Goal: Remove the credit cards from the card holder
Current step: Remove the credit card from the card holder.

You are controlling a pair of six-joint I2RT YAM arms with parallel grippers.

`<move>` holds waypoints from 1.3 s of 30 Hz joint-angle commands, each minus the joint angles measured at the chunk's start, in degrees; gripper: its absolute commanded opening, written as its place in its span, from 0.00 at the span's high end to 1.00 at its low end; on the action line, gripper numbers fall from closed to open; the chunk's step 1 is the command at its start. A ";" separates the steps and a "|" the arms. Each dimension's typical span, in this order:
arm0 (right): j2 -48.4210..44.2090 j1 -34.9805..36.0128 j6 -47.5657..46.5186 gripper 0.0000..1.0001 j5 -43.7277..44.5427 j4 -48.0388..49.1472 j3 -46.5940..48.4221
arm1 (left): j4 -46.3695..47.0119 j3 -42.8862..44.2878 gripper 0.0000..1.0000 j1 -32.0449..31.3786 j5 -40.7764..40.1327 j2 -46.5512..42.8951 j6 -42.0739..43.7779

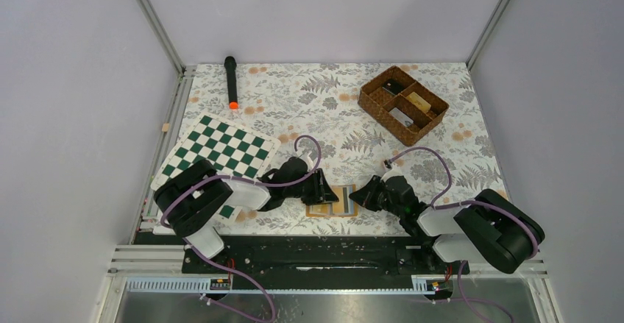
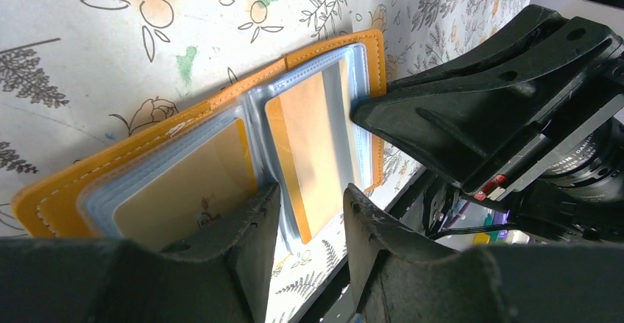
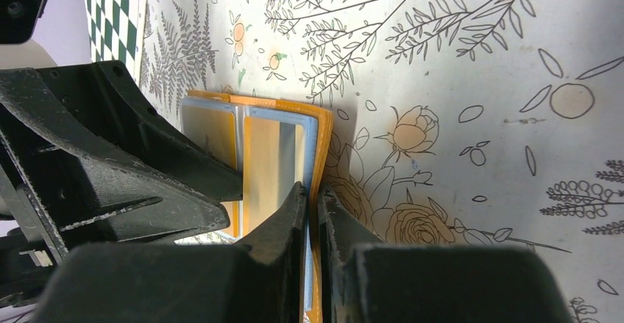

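Note:
I should pinch the beige card's loose edge (image 2: 288,174) by the holder's fold with my left gripper and pull the card out while my right gripper holds down the holder's outer edge (image 2: 377,70).
The orange-tan card holder (image 1: 332,199) lies open on the floral cloth near the front edge, between my two grippers. In the left wrist view the card holder (image 2: 221,102) shows clear sleeves with a beige card (image 2: 191,183) in the left half and another beige-looking card (image 2: 313,139) in the right half. I cannot make out a light blue card. My left gripper (image 2: 309,205) is open, its fingers either side of the right half's near corner. My right gripper (image 3: 313,190) is shut on the holder's outer right edge (image 3: 322,146), cover and sleeve between the fingers.
A brown wicker compartment basket (image 1: 403,104) stands at the back right. A green and white chequered board (image 1: 221,150) lies at the left under the left arm. A black stick with an orange tip (image 1: 231,82) lies at the back left. The table's front rail runs just below the holder.

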 commanded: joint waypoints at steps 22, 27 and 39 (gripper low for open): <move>8.66 -0.10 3.14 1.00 -2.19 2.95 -3.44 | 16.79 -6.27 0.66 -1.12 -0.96 6.22 -9.45; 13.95 -0.10 5.11 1.00 -3.39 9.35 -3.96 | 7.93 -3.70 0.67 -1.71 -4.21 6.37 -9.80; 18.72 -0.17 6.73 1.00 -3.58 15.51 -4.37 | 7.54 -6.19 0.72 -2.71 -9.88 1.78 -9.39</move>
